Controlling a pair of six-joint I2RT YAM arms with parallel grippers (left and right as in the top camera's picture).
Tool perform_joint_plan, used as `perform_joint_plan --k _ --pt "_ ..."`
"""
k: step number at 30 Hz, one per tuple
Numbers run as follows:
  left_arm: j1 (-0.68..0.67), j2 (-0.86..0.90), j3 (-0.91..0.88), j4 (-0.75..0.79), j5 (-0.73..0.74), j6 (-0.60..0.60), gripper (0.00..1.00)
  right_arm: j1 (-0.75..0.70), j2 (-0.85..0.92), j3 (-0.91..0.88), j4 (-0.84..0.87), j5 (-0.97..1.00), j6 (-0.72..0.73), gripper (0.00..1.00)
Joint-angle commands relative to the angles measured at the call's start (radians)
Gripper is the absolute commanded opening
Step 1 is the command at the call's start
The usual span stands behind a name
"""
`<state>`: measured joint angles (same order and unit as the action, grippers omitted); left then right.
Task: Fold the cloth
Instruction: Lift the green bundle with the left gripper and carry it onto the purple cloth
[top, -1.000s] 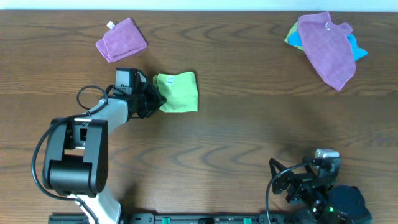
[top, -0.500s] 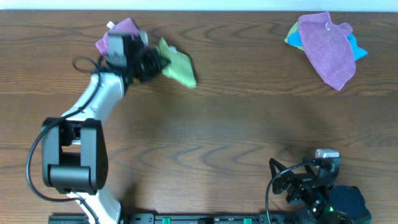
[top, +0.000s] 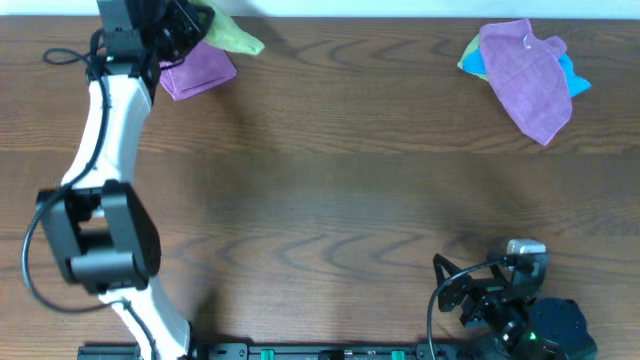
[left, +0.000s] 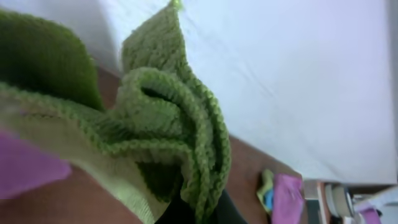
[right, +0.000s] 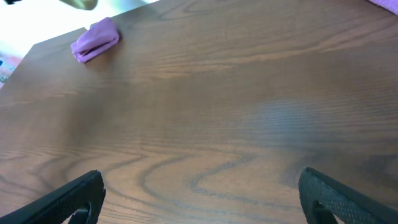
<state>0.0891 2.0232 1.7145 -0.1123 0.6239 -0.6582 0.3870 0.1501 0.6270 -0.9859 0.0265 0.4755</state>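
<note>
The lime-green cloth (top: 236, 38) is hanging over the folded purple cloth (top: 200, 74), so I should go on lowering it with my left gripper until it lies there, and then let go.
The lime-green cloth (top: 233, 36) hangs bunched from my left gripper (top: 190, 22) at the table's far left edge, lifted above a folded purple cloth (top: 196, 68). In the left wrist view the cloth (left: 168, 124) fills the frame in thick folds and the jaws are shut on it. A green scrap of it shows at the top left of the right wrist view (right: 79, 4). My right gripper (right: 199, 193) is open and empty over bare wood at the near right.
A purple cloth (top: 525, 78) lies over a blue cloth (top: 572, 75) at the far right; both show small in the left wrist view (left: 285, 198). The folded purple cloth also shows in the right wrist view (right: 95, 40). The right arm's base (top: 510, 300) sits at the near edge.
My left gripper has carried the green cloth from the table's left middle up and to the far left edge, above the folded purple cloth. The right arm has not moved.
</note>
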Motion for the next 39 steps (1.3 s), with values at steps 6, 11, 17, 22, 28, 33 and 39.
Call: perform_joint_plan --k 6,11,17,22,28,33,39 --pt "0.02 0.179 0.18 0.0 0.013 -0.015 0.06 -0.01 -0.006 -0.002 -0.002 0.011 0.018 0.99" --pt "0.049 0.22 0.181 -0.005 -0.005 -0.011 0.05 -0.01 -0.006 -0.002 -0.002 0.011 0.018 0.99" --pt "0.078 0.278 0.181 -0.015 0.003 -0.007 0.06 -0.01 -0.006 -0.002 -0.002 0.011 0.018 0.99" --pt "0.087 0.307 0.181 -0.044 0.002 0.013 0.05 -0.01 -0.006 -0.003 -0.002 0.011 0.018 0.99" --pt "0.089 0.31 0.181 -0.129 -0.053 0.106 0.05 -0.01 -0.006 -0.002 -0.002 0.011 0.018 0.99" --pt "0.089 0.31 0.181 -0.203 -0.128 0.153 0.06 -0.01 -0.006 -0.002 -0.002 0.011 0.018 0.99" --pt "0.09 0.31 0.181 -0.224 -0.188 0.162 0.07 -0.01 -0.006 -0.002 -0.002 0.011 0.018 0.99"
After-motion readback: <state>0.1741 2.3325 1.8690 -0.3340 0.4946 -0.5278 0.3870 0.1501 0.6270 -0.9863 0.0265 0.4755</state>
